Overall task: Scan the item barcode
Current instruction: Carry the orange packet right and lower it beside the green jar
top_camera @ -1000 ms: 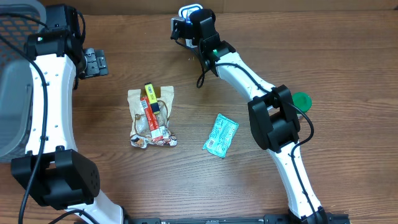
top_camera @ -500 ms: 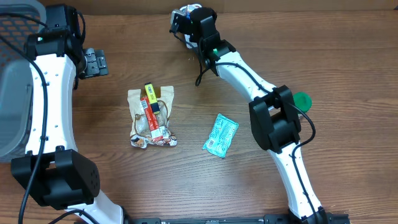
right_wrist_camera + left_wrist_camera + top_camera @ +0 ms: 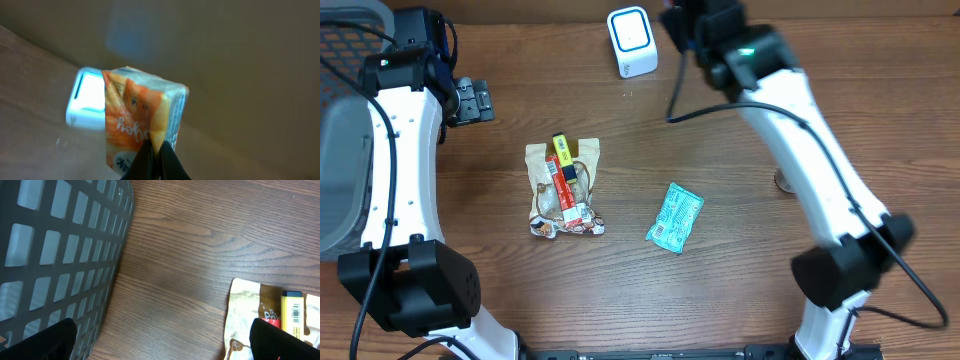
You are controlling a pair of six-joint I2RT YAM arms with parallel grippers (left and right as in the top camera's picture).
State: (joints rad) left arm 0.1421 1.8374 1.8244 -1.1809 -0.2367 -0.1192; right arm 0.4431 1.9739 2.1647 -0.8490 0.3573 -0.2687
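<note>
My right gripper should keep carrying the orange packet [image 3: 134,117] to the wood [image 3: 736,170] beside the green jar until the orange packet touches down, because that spot is free for it.
An orange Kleenex tissue packet [image 3: 137,117] hangs pinched by one edge in my right gripper [image 3: 156,156], which is shut on it. Behind it to the left stands the white scanner [image 3: 87,97], its window glowing blue. From overhead the scanner [image 3: 632,40] sits at the table's far edge, with the right gripper [image 3: 674,22] just to its right; the packet is hard to make out there. My left gripper [image 3: 470,100] stands open over bare wood at the far left, holding nothing. Its fingertips [image 3: 50,340] frame the table between the basket and a snack bag.
A grey mesh basket [image 3: 345,150] fills the left edge and looms close in the left wrist view [image 3: 60,255]. A beige snack bag [image 3: 563,190] with a yellow stick [image 3: 292,311] and a red packet lies mid-table. A green packet [image 3: 675,217] lies to its right.
The right arm has swung to the right with the orange packet, uncovering the scanner it was hovering over. The left arm has not moved.
</note>
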